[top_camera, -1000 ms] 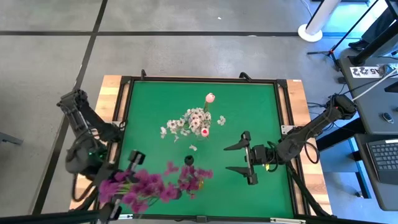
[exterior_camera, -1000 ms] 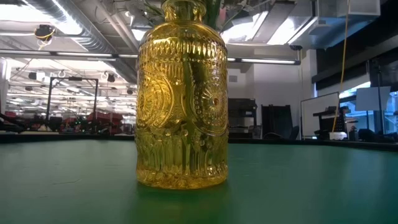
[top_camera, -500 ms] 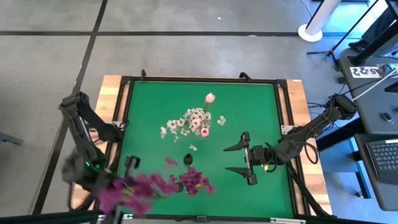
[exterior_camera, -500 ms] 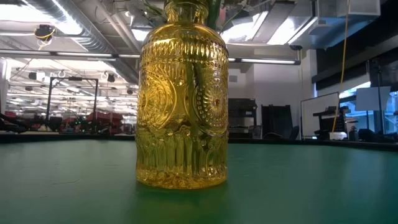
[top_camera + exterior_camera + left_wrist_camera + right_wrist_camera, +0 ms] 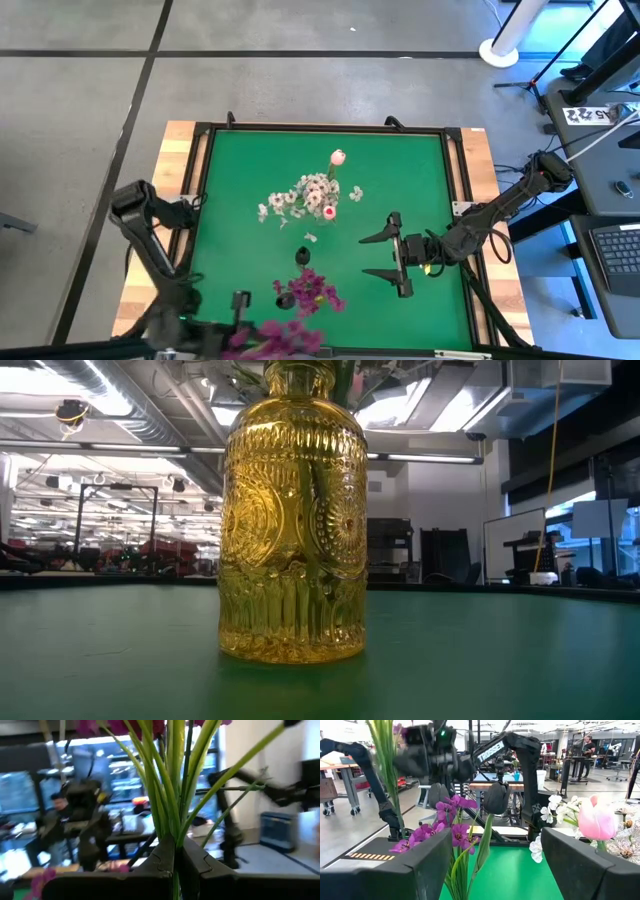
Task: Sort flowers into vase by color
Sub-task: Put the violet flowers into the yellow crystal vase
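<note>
The upright stems (image 5: 390, 782) in the robot's left gripper stick out past the vase's near side, so next the left gripper swings outward and lowers them among the magenta sprigs (image 5: 312, 291).
My left gripper (image 5: 243, 312) is at the table's near edge, shut on a bunch of magenta-purple sprigs (image 5: 282, 340). More magenta sprigs (image 5: 312, 290) stand nearby beside a dark bud (image 5: 303, 256). White blossoms (image 5: 312, 193) and a pale pink tulip (image 5: 338, 157) stand at mid-table. The low view shows a yellow glass vase (image 5: 292, 520) with green stems stuck in its neck. My right gripper (image 5: 398, 255) hovers open, right of centre. Its wrist view shows the magenta sprigs (image 5: 454, 834), a dark bud (image 5: 495, 797) and the tulip (image 5: 596, 820). My left gripper pinches a bundle of several green stems (image 5: 172, 827) between its two fingers (image 5: 159, 861). The stems run out past the fingertips and fan apart, with magenta blossoms (image 5: 120, 726) at their far ends. In the high view the blossoms stick out toward the table's right, along the near edge.
The green mat (image 5: 240, 180) lies in a dark frame with wooden strips at the left and right. Bare mat shows on the left half and at the far right. White blossoms (image 5: 310, 237) stand on stems near the centre. A person shows in the room behind, in the left wrist view.
My left gripper has swung toward the table's near edge and to the right, carrying the magenta bunch along, still shut on it. The bunch now sits at the near edge. The magenta sprigs by the dark bud, the white blossoms and my right gripper have stayed put.
</note>
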### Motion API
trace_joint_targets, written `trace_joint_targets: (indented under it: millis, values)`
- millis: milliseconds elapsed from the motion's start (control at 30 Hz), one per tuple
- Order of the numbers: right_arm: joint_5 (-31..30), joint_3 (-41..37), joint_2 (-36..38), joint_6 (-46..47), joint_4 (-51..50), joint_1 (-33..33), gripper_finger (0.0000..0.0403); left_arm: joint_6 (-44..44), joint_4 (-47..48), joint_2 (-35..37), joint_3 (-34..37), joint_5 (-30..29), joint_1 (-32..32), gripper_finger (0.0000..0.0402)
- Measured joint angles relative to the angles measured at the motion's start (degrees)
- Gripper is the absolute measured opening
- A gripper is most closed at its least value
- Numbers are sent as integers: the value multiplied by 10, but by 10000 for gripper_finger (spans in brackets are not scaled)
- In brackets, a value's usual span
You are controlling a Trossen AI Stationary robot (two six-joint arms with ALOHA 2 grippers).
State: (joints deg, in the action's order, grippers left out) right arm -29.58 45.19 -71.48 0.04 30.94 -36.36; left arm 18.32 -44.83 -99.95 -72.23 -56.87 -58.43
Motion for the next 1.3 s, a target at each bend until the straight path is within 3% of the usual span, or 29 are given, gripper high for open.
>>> trace_joint_targets:
  millis: [200,467,833,1033,1300]
  values:
    - [0,0,0,12,-1,0,303,6,-92,-63,0,-18,47,0]
    - [0,0,0,22,-20,0,303,79,-178,-114,0,-50,98,0]
    - [-6,0,-8,28,-25,0,303,191,-236,-123,0,-138,92,0]
    - [-10,0,-12,27,-25,0,303,248,-282,-123,0,-141,86,0]
    - [-10,0,-12,27,-25,0,303,194,-240,-123,0,-110,108,0]
